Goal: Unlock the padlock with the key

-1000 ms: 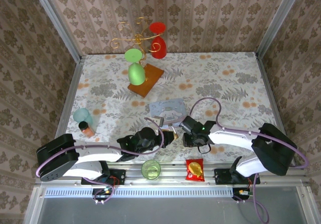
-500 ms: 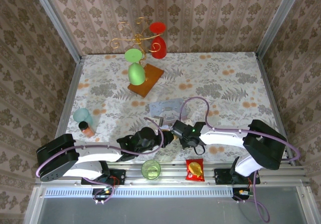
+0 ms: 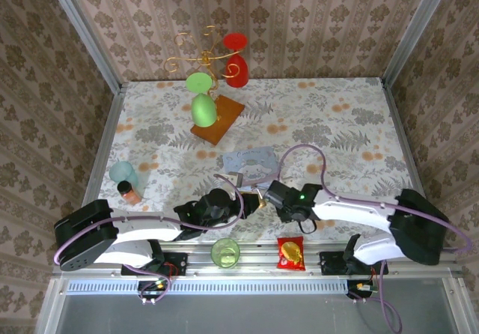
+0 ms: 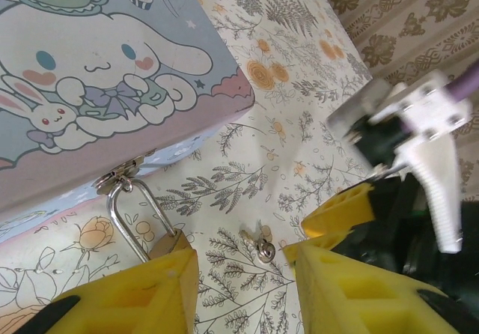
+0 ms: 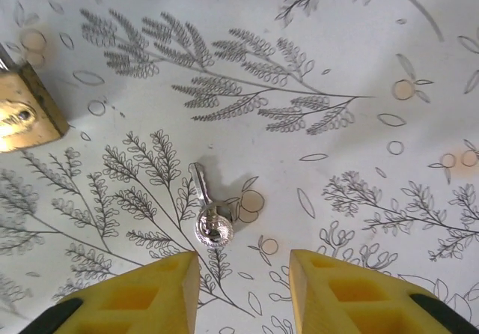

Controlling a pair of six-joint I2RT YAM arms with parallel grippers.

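My right gripper needs to centre over the round head before pinching it, because the key's round head (image 5: 214,226) is ahead of one of the gripper's fingers, away from the middle of the gap.
The small silver key (image 5: 208,210) lies flat on the floral tablecloth, apart from both grippers. My right gripper (image 5: 243,263) is open just short of it, the key's round head in front of its left finger (image 5: 142,293). The brass padlock (image 4: 171,243) hangs by its silver shackle (image 4: 129,214) from the latch of the blue cartoon tin (image 4: 90,72). My left gripper (image 4: 243,263) is open, its left finger (image 4: 127,296) covering the lower part of the padlock's body, with the key (image 4: 262,248) between its tips. The padlock's corner (image 5: 26,113) shows at the left edge. Both grippers meet near the tin (image 3: 251,159).
A green cup (image 3: 225,252) and a red snack packet (image 3: 290,252) sit on the near rail. A wooden stand with green and red glasses (image 3: 213,117) is at the back. A teal cup (image 3: 123,173) and an orange bottle (image 3: 130,192) stand at the left.
My right gripper swung left toward the left gripper, then eased slightly back to the right and nearer. The left arm has hardly moved.
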